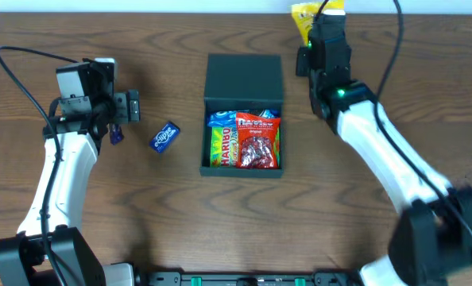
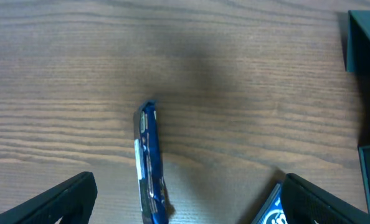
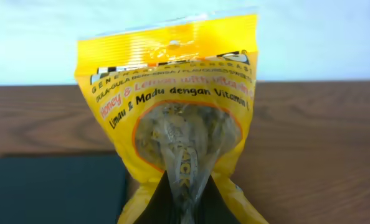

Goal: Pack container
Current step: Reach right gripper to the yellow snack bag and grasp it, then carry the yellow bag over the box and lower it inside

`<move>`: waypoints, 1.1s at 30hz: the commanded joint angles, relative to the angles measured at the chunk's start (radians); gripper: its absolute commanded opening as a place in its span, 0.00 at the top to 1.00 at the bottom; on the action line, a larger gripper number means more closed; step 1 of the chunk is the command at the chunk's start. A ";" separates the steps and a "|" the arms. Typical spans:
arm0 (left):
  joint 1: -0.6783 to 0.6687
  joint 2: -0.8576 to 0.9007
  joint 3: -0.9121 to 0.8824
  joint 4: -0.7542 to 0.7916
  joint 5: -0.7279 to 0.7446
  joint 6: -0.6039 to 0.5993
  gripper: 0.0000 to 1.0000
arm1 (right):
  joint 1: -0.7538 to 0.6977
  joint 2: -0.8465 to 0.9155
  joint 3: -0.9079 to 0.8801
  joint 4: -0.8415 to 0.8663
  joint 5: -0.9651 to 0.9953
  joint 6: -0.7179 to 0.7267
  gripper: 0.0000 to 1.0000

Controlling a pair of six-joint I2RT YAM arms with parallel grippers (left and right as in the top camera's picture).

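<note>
The container is open for the yellow candy bag, its lid folded back (image 1: 244,76), so the robot's right gripper goes on carrying the yellow candy bag until it is over the Haribo bag (image 1: 223,146).
The dark teal container (image 1: 243,165) stands open mid-table, its lid (image 1: 244,75) folded back, with a Haribo bag (image 1: 221,143) and a red snack bag (image 1: 258,141) inside. My right gripper (image 1: 316,36) is behind and to the right of the lid, shut on a yellow candy bag (image 1: 305,14). In the right wrist view the fingers (image 3: 185,208) pinch the bag's (image 3: 172,81) lower middle. My left gripper (image 1: 118,119) is open at the left. A small blue packet (image 2: 149,165) stands on edge between its fingers (image 2: 191,208). A second blue packet (image 1: 165,137) lies to its right.
The container's corner (image 2: 365,43) shows at the right edge of the left wrist view. The second blue packet (image 2: 269,211) lies on the table below, partly hidden by the left gripper's right finger there. The table's far edge runs just behind the yellow bag.
</note>
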 commanded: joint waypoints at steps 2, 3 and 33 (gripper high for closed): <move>0.002 0.002 0.014 -0.002 0.003 0.018 0.05 | 0.095 -0.108 0.004 -0.093 0.007 0.130 0.99; 0.002 0.002 0.014 -0.002 0.003 0.018 0.05 | 0.113 -0.123 0.004 -0.120 -0.004 0.169 0.99; 0.002 0.002 0.014 -0.002 0.003 0.018 0.05 | 0.496 0.127 0.002 -0.457 -0.140 0.782 0.98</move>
